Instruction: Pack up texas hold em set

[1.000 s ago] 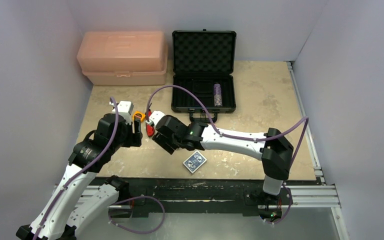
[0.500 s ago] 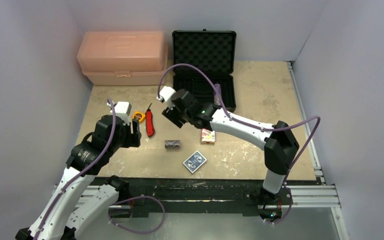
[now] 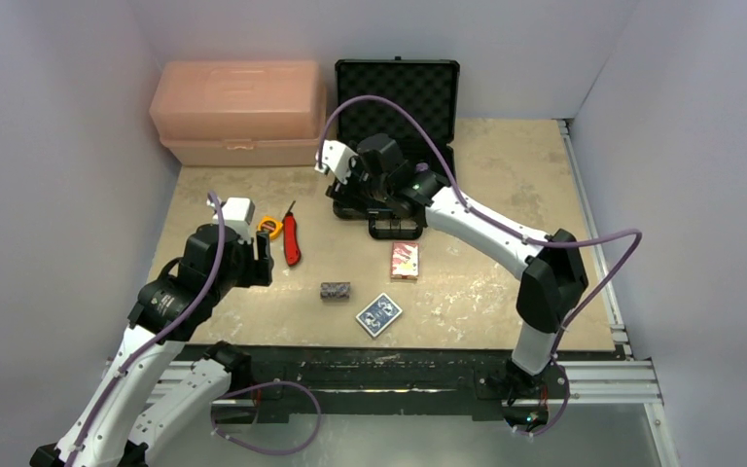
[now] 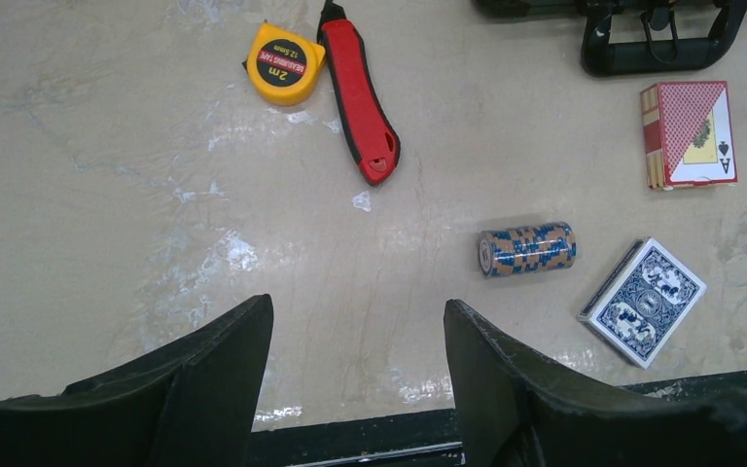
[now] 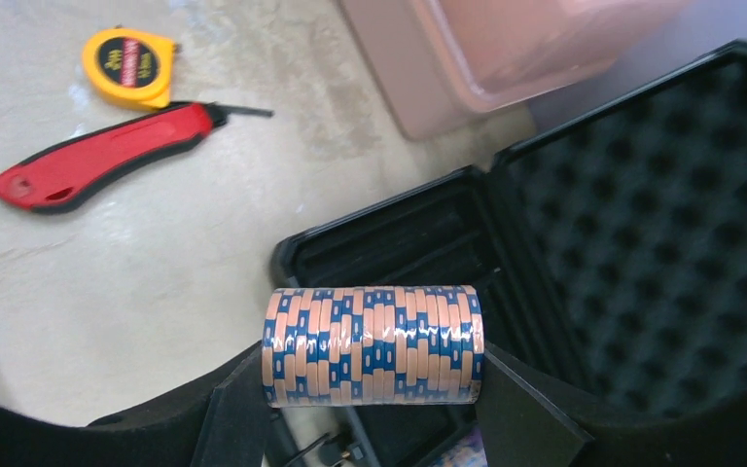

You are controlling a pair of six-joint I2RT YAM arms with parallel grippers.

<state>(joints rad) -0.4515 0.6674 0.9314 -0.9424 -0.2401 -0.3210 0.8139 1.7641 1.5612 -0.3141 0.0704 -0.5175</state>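
Observation:
The briefcase's long slots point(image 5: 399, 232) are open and empty under the chip stack. My right gripper should go on lowering the stack until it rests along a slot point(image 5: 452, 265).
The black briefcase point(image 3: 397, 97) stands open at the back, its foam lid upright. My right gripper point(image 3: 358, 197) hangs over the case's front left corner, shut on a blue and pale striped chip stack point(image 5: 373, 344) held end to end between the fingers. The case's tray point(image 5: 418, 238) lies right under it. A second chip stack point(image 3: 336, 290) lies on the table, with the red deck point(image 3: 405, 261) and the blue deck point(image 3: 378, 314) close by. My left gripper point(image 4: 358, 326) is open and empty, left of that stack point(image 4: 527, 249).
A red utility knife point(image 3: 292, 241) and a yellow tape measure point(image 3: 269, 226) lie just beyond my left gripper. The pink toolbox point(image 3: 238, 112) stands shut at the back left, next to the case. The case's handle point(image 4: 654, 49) points at the red deck point(image 4: 689, 134).
My right gripper has risen from the table near the knife and swung back right to the case, carrying a chip stack. The second stack and red deck came into view. The left arm stayed put.

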